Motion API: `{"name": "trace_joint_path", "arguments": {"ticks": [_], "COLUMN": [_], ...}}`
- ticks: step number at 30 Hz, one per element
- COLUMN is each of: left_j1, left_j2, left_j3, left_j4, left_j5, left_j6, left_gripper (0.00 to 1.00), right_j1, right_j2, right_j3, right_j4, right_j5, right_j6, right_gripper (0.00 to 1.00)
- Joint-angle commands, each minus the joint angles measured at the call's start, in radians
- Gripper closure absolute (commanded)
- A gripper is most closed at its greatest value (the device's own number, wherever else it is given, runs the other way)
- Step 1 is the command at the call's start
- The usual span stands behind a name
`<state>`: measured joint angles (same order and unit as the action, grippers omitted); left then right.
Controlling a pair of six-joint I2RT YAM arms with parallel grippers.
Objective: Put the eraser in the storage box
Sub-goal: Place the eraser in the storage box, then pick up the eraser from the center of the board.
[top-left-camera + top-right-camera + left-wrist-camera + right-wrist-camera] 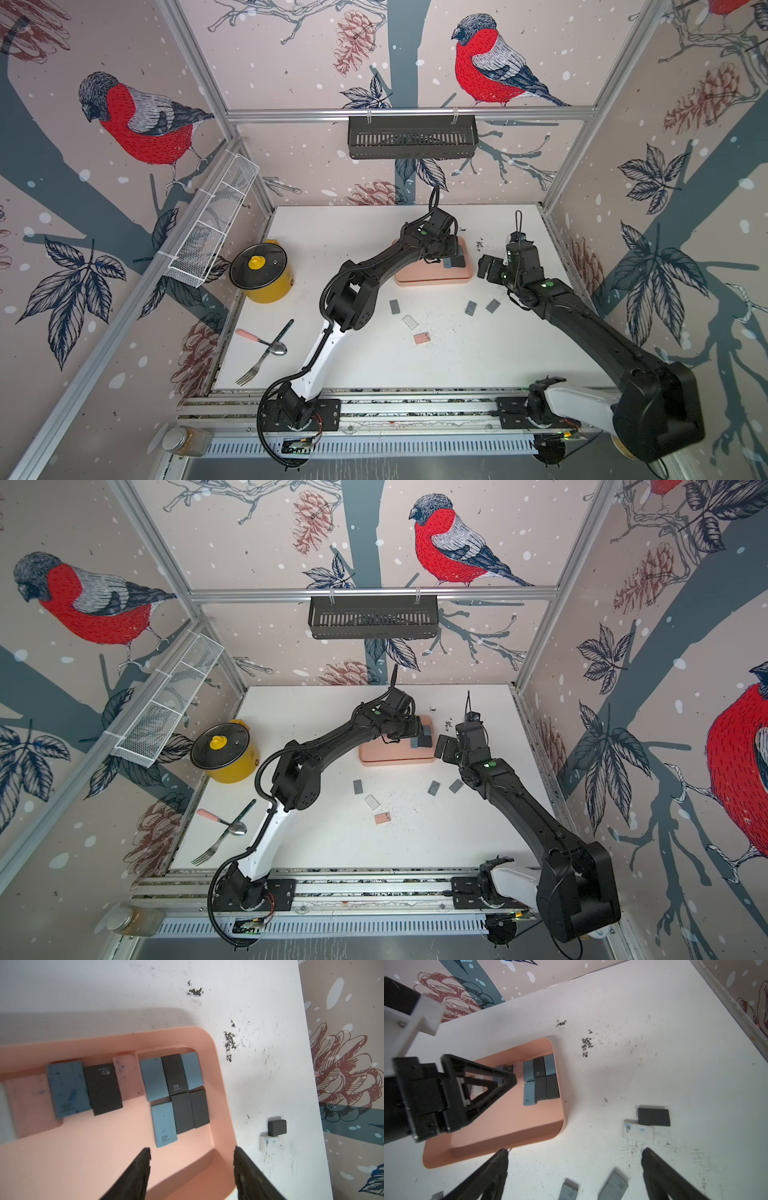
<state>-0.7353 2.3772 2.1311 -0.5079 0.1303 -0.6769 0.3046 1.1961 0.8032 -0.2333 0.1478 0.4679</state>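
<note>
The grey eraser closest to the corner of the storage box is clear of its grey neighbour, so the robot's right gripper keeps going down until its fingers are on both sides of that eraser.
The salmon-pink storage box sits at mid-table with several blue, black and pink erasers lying flat inside, the nearest to the fingers a blue eraser. My left gripper hovers over the box's corner, open, with nothing between its fingers. My right gripper stands open just right of the box, above the table. Loose erasers lie on the table: two grey ones under the right gripper, a black one beside a white one, and a pink one.
A yellow lidded pot stands at the left, with a pink-handled spoon and a fork in front of it. A black slotted basket hangs on the back rail, a white mesh basket on the left wall.
</note>
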Motion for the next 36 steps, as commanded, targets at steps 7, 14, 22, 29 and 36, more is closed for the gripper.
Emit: {"name": "trace_joint_path", "arguments": {"ticks": [7,14,22,29,36], "left_j1": [-0.001,0.002,0.005,0.021,0.108], "left_j2": [-0.280,-0.470,-0.632,-0.753,-0.895], "left_j3": [-0.312,-0.489,-0.630,-0.785,-1.032], "left_j4": [0.087,0.084,0.050,0.037,0.172], "left_j5": [-0.071,-0.145,-0.262,-0.382,-0.227], "left_j6": [0.031,0.050,0.069,0.026,-0.010], "left_gripper": [0.22,0.14,0.03,0.03,0.03], "right_j1": [0.052,0.145,0.239,0.309,0.365], "right_j2": [0.012,0.053,0.096,0.131,0.190], "right_j3": [-0.036,-0.035,-0.063,-0.099,-0.123], "right_j4": [-0.036,-0.070,-0.087,-0.086,-0.076], "right_j5": [0.044,0.141,0.201,0.217,0.225], "right_j6": [0.046,0.082,0.149,0.207,0.278], "right_gripper": [0.01,0.01,0.01,0.01,0.06]}}
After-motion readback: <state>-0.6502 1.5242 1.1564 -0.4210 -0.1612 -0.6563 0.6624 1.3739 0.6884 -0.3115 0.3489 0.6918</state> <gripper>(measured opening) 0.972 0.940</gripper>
